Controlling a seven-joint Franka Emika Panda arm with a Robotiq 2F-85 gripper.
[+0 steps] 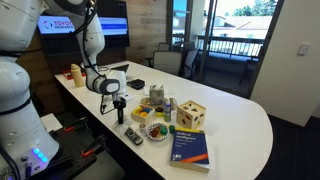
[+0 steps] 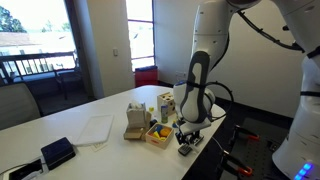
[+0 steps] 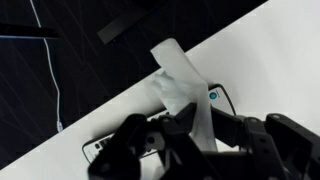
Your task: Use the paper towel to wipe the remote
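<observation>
The paper towel is at the remote's teal button end (image 3: 213, 96). Next, my gripper turns around and wipes it along the keys toward the remote's other end (image 1: 139, 141).
My gripper (image 1: 118, 105) is shut on a white paper towel (image 3: 180, 90) that sticks out between the fingers in the wrist view. The dark remote (image 1: 132, 135) lies on the white table near its front edge, just below and beside the gripper. In the wrist view the remote (image 3: 215, 97) lies under the towel and fingers, mostly hidden, with a teal button showing. In an exterior view the gripper (image 2: 186, 137) hovers low over the remote (image 2: 186, 150) at the table edge.
A blue book (image 1: 192, 147), a wooden cube (image 1: 193, 114), a white plate of small items (image 1: 155, 129) and a box (image 1: 155, 98) sit close by. A flat black slab (image 2: 57, 153) and a white sheet (image 2: 92, 128) lie farther along the table (image 1: 240, 120).
</observation>
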